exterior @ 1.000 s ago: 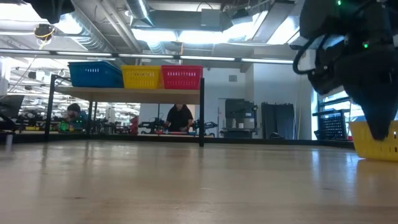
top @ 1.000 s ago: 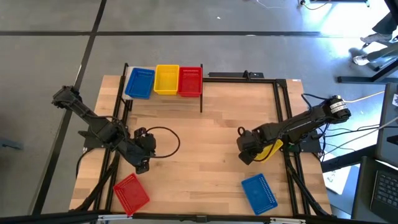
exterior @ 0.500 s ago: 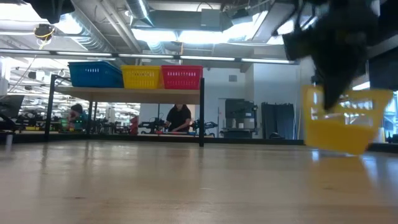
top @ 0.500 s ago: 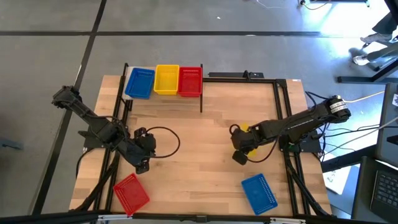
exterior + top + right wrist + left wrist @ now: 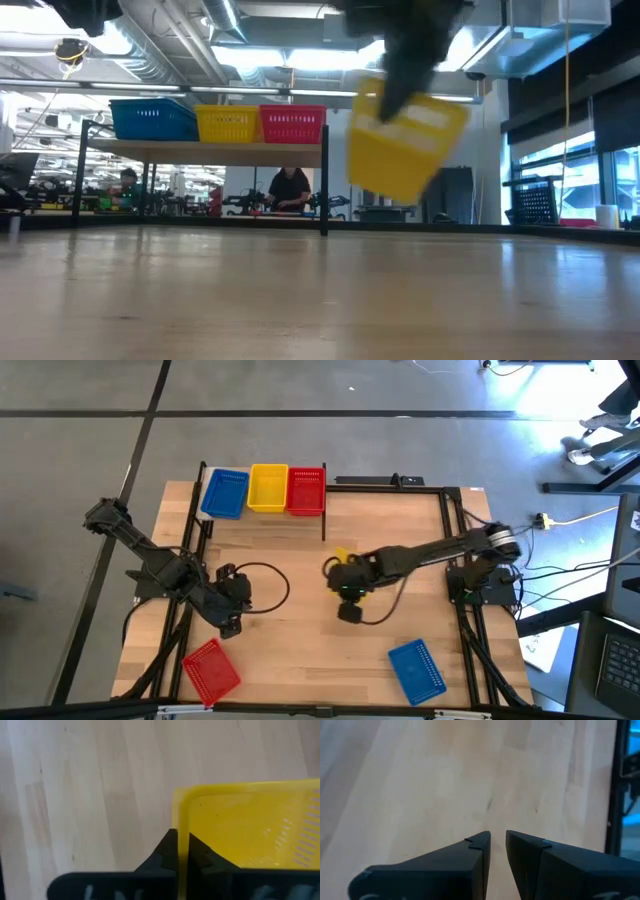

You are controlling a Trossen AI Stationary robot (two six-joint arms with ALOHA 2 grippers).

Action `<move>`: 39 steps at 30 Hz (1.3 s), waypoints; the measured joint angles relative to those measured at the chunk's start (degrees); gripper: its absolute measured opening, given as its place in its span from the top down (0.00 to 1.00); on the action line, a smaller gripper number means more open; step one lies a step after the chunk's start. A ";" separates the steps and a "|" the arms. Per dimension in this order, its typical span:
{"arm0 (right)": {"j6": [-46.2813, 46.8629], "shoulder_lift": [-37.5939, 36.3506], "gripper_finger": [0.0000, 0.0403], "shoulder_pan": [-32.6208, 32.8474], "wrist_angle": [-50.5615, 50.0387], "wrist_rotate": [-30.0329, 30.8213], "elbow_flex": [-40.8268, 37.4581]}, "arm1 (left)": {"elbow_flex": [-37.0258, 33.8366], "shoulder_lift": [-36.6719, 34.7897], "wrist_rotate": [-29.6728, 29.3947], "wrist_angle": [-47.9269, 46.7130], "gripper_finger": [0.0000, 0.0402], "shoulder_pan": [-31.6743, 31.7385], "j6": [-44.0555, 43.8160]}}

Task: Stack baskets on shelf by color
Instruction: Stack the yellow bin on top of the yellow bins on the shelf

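Observation:
The table's middle [image 5: 308,586] is clear near the robot's left gripper, so the right gripper should go on lowering the yellow basket [image 5: 402,152] there until the basket's base rests, and then let go.
My right gripper [image 5: 343,567] is shut on a yellow basket [image 5: 405,145] that hangs tilted over the middle of the table. On the shelf [image 5: 220,147] at the far left stand a blue basket [image 5: 225,492], a yellow basket [image 5: 267,487] and a red basket [image 5: 306,490] side by side. A red basket [image 5: 211,668] lies near the table's front left corner and a blue basket [image 5: 416,670] near its front right. My left gripper [image 5: 498,842] waits over the table's left side, a narrow gap between its fingers and nothing in it. My right gripper pinches one side wall of the yellow basket at its rim [image 5: 182,815], close to a corner, with one finger inside the basket and one outside. The fingers slant down from above. The basket hangs below them, tilted, clear of the table.
A black cable loop [image 5: 265,585] sticks out from my left gripper above the table. Black frame rails [image 5: 452,530] run along the table's right side and far edge. The shelf's black post [image 5: 324,520] stands at its right end. People show in the room beyond the table.
My right gripper has lifted the yellow basket off the table near the right edge and carried it up and toward the table's middle, rolling its wrist on the way. The basket, flat on the wood before, now hangs tilted and clear.

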 joint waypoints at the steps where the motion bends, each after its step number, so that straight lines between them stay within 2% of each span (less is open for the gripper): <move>1: -1.85 1.80 1.00 -0.26 -0.05 -0.32 1.89 | 0.00 0.00 -0.78 -0.04 0.87 0.00 -0.01; 8: -11.46 12.87 1.00 -1.70 -0.08 -0.36 11.41 | 0.00 0.00 -3.64 -0.05 0.87 0.02 1.40; 14: -14.39 17.51 1.00 -1.95 -0.09 -1.03 13.47 | 0.00 0.00 -3.72 -0.09 0.87 0.01 1.57; 17: -16.16 18.66 1.00 -2.05 -0.16 -5.08 13.47 | 0.00 0.00 -3.72 -0.08 0.87 0.01 1.57; 21: -16.28 19.30 0.96 -2.07 -0.16 -7.28 13.47 | 0.00 0.00 -3.63 -0.06 0.87 0.02 1.54; 30: -15.90 19.20 0.77 -2.10 -0.90 -7.55 14.04 | 0.00 0.00 -3.37 -0.15 0.87 0.04 -0.32; 34: -16.15 19.20 0.72 -2.10 -5.61 -7.90 17.14 | 0.00 0.00 -3.04 -0.17 0.87 0.07 -4.39; 39: -18.51 19.03 0.71 -1.52 -17.14 -6.05 26.00 | 0.00 0.00 -2.31 0.10 0.87 0.54 -7.13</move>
